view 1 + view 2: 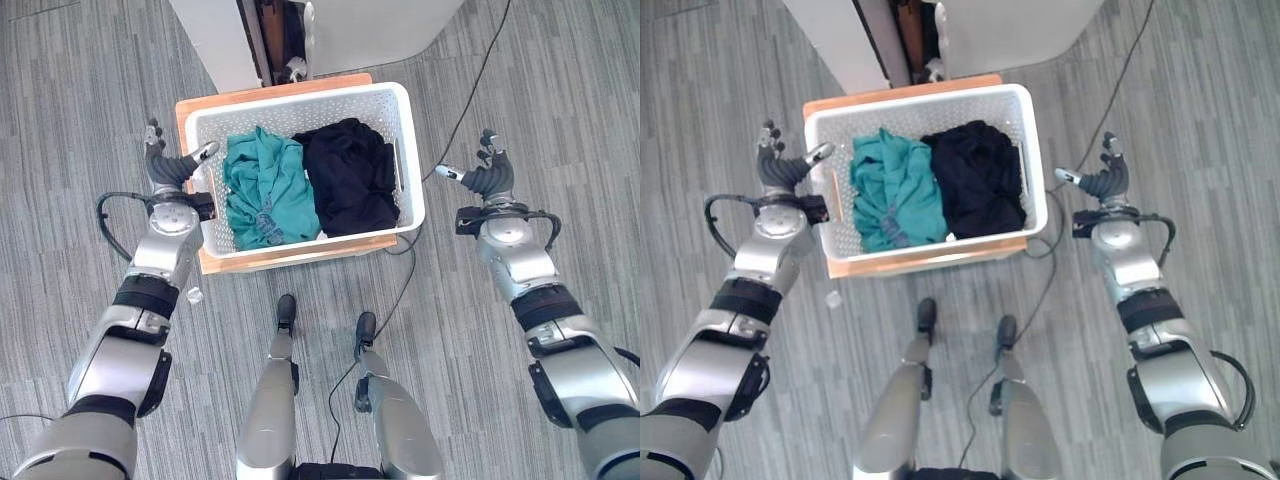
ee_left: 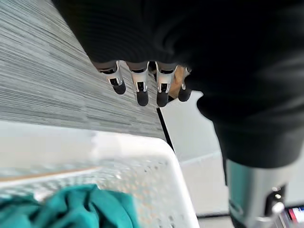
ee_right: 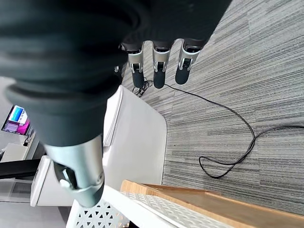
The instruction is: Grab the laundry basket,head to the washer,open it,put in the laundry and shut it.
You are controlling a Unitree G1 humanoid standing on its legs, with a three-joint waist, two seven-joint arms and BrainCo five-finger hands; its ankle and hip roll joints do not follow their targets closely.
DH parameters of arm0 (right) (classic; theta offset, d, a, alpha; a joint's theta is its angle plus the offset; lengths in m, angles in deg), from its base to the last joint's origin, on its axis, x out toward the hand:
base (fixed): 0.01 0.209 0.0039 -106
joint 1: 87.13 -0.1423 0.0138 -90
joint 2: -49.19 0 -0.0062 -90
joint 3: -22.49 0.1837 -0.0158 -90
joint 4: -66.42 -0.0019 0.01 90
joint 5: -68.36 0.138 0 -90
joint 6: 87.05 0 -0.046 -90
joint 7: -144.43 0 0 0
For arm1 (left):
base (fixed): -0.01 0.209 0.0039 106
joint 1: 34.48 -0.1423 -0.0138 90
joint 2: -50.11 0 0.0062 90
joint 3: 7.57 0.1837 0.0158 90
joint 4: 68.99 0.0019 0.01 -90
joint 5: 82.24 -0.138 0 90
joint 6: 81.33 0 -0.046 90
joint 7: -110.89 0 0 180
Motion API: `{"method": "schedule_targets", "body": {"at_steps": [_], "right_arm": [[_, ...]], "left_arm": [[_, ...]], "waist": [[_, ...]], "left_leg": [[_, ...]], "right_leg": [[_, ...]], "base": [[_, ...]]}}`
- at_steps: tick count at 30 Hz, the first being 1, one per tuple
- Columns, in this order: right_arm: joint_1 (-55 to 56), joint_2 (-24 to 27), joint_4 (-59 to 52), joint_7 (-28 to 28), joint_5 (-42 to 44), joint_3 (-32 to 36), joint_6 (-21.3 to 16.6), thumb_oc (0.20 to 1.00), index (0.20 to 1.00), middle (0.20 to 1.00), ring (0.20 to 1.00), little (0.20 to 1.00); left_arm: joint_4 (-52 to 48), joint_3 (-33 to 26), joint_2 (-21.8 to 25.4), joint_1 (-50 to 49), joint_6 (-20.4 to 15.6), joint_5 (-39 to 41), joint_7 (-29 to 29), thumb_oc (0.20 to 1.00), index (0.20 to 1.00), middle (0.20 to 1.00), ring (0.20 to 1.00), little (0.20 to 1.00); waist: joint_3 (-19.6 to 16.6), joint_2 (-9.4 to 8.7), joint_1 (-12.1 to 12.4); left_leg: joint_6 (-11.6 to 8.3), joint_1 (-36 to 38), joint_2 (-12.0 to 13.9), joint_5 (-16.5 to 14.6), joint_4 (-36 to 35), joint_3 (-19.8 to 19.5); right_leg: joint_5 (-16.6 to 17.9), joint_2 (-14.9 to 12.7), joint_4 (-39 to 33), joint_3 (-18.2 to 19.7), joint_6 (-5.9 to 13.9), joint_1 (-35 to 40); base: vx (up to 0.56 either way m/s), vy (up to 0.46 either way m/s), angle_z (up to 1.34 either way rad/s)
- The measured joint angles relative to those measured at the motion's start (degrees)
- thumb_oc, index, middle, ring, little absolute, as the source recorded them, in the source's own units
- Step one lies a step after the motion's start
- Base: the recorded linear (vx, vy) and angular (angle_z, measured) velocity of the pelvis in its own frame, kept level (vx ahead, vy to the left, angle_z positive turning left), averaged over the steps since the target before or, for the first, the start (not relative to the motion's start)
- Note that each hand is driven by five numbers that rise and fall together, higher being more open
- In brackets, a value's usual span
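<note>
My gripper will carry the basket with its laundry moving along in separate heaps, because the teal and black laundry (image 1: 308, 185) lies sunk below the basket's rim (image 1: 312, 242).
A white perforated laundry basket (image 1: 409, 150) rests on a low wooden stand (image 1: 300, 255) in front of me. It holds teal laundry (image 1: 262, 190) on its left and black laundry (image 1: 350, 175) on its right. My left hand (image 1: 165, 165) is open just beside the basket's left rim, its thumb over the rim. My right hand (image 1: 487, 175) is open too, a short way off the basket's right side, holding nothing. White furniture (image 1: 300, 35) stands just beyond the basket, with a dark gap in it.
Grey striped carpet (image 1: 80, 100) lies all around. A thin black cord (image 1: 470, 90) runs across the floor from the back right past the stand. A small clear scrap (image 1: 195, 295) lies on the carpet by the stand's near left corner.
</note>
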Motion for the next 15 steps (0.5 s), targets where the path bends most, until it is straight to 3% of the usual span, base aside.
{"method": "schedule_targets", "body": {"at_steps": [7,15], "right_arm": [[-0.37,-0.17,-0.02,0.00,0.01,-0.01,-0.71,1.000,1.000,1.000,1.000,1.000],[-3.07,-0.20,0.50,-0.01,0.02,-0.08,-0.72,1.000,1.000,1.000,1.000,1.000]], "left_arm": [[-0.96,0.01,-0.04,-2.15,0.16,-4.73,-1.82,1.000,1.000,1.000,1.000,1.000],[3.42,3.43,0.11,-0.48,3.01,-11.15,-0.95,1.000,1.000,1.000,1.000,1.000]], "waist": [[0.13,-0.35,0.51],[0.25,-0.62,0.46]], "left_leg": [[0.00,-0.69,0.05,0.00,-0.02,0.00],[0.01,-0.93,0.07,0.01,-0.18,-0.02]], "right_leg": [[0.02,-0.01,0.00,-0.04,-0.02,-0.69],[0.02,0.04,0.00,-0.12,-0.02,-0.94]], "base": [[0.00,0.000,0.00],[0.00,0.000,0.00]]}}
